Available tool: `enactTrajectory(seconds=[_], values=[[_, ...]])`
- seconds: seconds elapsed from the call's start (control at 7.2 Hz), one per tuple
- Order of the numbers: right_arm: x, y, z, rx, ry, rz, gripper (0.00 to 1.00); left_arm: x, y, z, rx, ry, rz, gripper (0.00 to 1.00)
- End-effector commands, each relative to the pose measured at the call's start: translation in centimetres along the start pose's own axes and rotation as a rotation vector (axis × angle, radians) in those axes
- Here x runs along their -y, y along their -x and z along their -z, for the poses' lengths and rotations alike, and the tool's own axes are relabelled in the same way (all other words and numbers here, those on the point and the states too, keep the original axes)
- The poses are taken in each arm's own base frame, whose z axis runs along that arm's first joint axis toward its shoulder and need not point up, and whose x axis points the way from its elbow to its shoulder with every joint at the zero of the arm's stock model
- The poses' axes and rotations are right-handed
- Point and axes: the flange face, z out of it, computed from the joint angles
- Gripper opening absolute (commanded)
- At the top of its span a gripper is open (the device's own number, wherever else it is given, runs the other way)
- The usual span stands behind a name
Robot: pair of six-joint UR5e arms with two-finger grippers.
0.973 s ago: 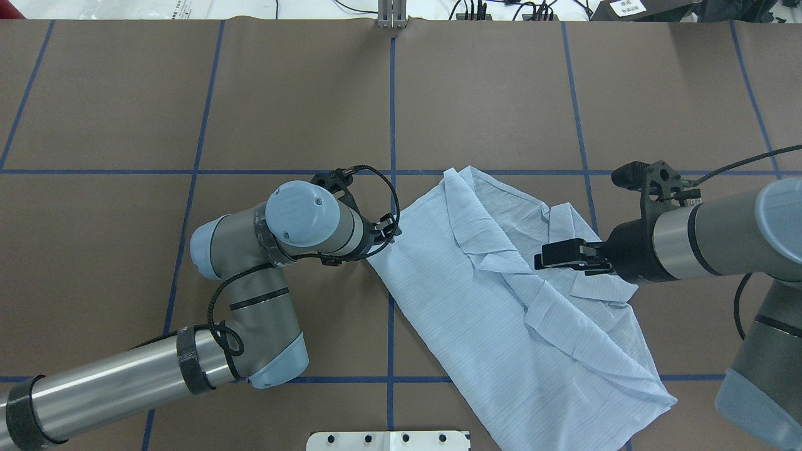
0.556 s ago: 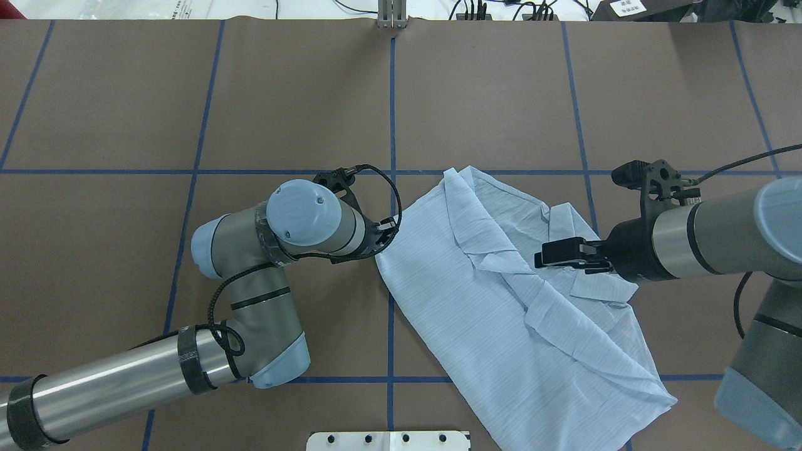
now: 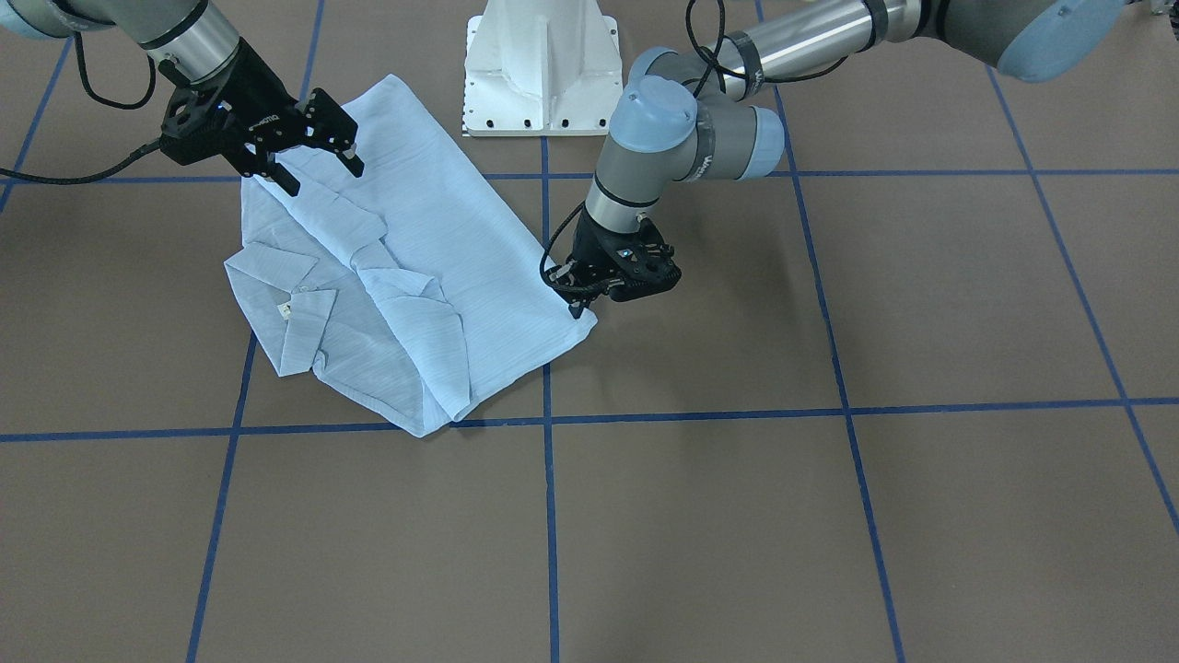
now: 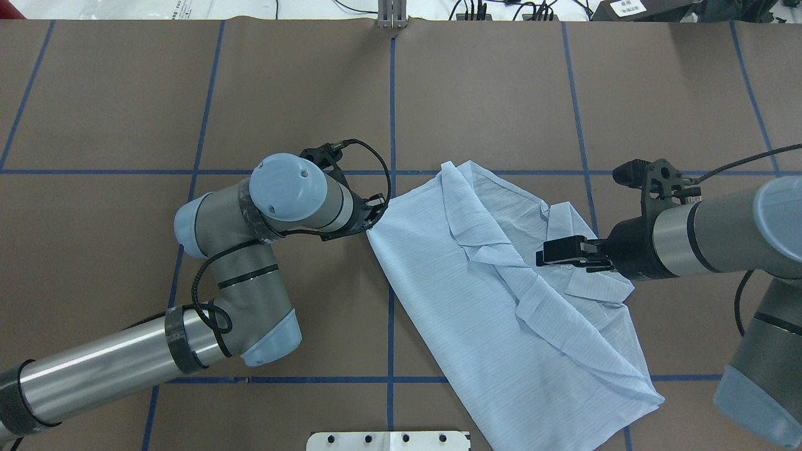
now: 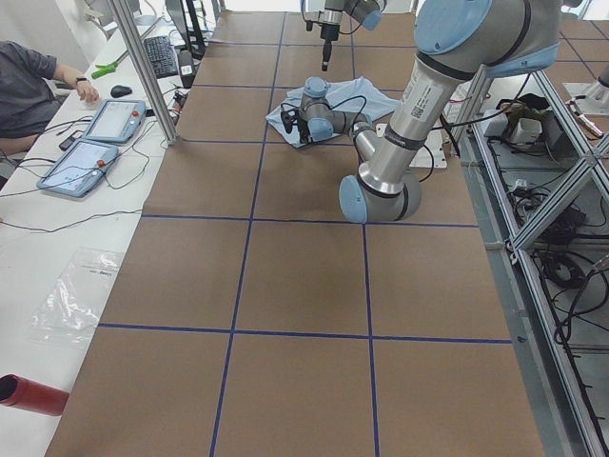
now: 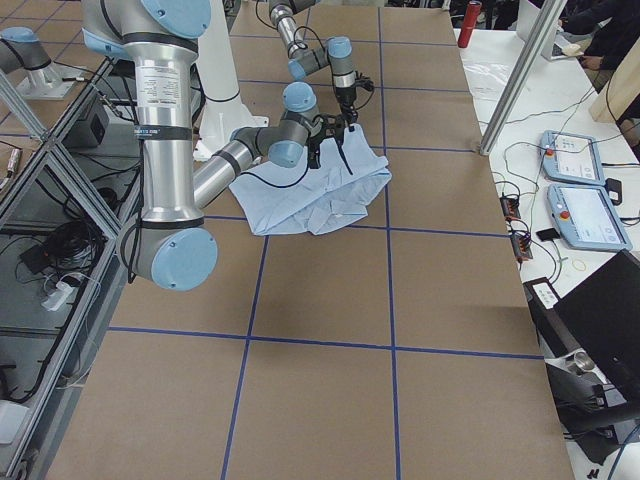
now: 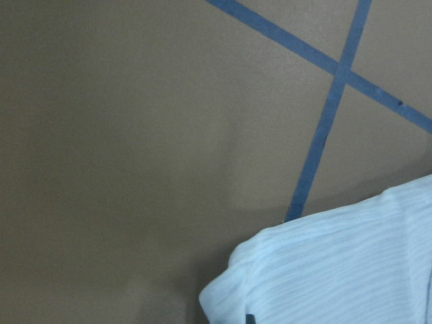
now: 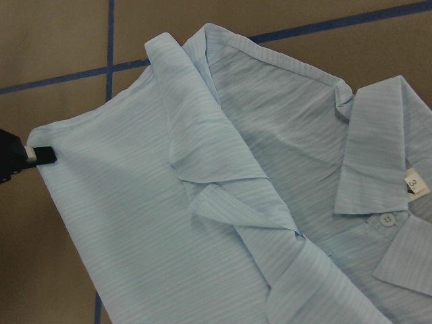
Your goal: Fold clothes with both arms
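The slanted shirt's corner (image 3: pixel 589 321) is in my left gripper's fingers, with open table ahead (image 3: pixel 627 514). My left gripper goes on pulling until the shirt is straight, then lets go.
The light-blue striped shirt (image 4: pixel 451 275) lies partly folded on the brown table, collar toward my right side; it also shows in the front view (image 3: pixel 433 249). My left gripper (image 4: pixel 371 220) is low at the shirt's left corner and shut on that corner (image 3: pixel 577 308). The left wrist view shows the pinched corner (image 7: pixel 337 270) at the bottom. My right gripper (image 3: pixel 321 168) is open and empty, hovering well above the shirt next to the collar (image 8: pixel 378 135); in the overhead view it sits over the collar side (image 4: pixel 540 257).
The white pedestal base (image 3: pixel 543 69) stands at the table's near edge behind the shirt. Blue tape lines (image 4: pixel 391 113) grid the brown table. An operators' desk with tablets (image 5: pixel 95 138) runs along the far side.
My left gripper has moved away from the robot and slightly left, pulling the shirt's corner with it; the whole shirt shifted a little. The right gripper has hardly moved.
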Motion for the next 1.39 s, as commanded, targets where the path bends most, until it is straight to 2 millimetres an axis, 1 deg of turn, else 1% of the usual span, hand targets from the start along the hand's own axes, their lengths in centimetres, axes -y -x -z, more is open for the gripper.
enactTrajectory(seconds=[0.0,0.14,0.28,0.42,0.56,0.69,0.83,0.97,1.25], values=[[0.3,-0.2,-0.5,-0.01,-0.008,-0.005,1.0,5.7,0.9,-0.5,0.032,-0.088,-0.019,0.0],[0.4,0.0,-0.6,-0.006,-0.011,-0.008,1.0,8.2,1.6,-1.0,0.049,-0.136,-0.042,0.0],[0.9,1.0,-1.1,0.005,-0.015,-0.01,1.0,10.7,0.1,-1.8,0.056,-0.175,-0.032,0.0],[1.1,1.1,-1.5,0.005,-0.015,-0.012,1.0,13.0,-2.6,-3.3,0.078,-0.204,-0.017,0.0],[1.2,1.2,-1.4,0.006,-0.018,-0.012,1.0,14.5,-3.4,-3.9,0.025,-0.234,-0.019,0.0],[1.2,1.2,-1.4,0.005,-0.02,-0.012,1.0,16.1,-3.4,-4.7,-0.015,-0.248,-0.021,0.0],[1.2,1.2,-1.4,0.005,-0.018,-0.011,1.0,17.2,-4.6,-5.2,-0.047,-0.311,-0.023,0.0],[1.1,1.2,-1.4,0.007,-0.019,-0.011,1.0,17.7,-5.0,-5.7,-0.096,-0.345,-0.031,0.0],[1.2,1.2,-1.4,0.005,-0.018,-0.011,1.0,18.5,-4.7,-6.2,-0.145,-0.393,-0.036,0.0]])
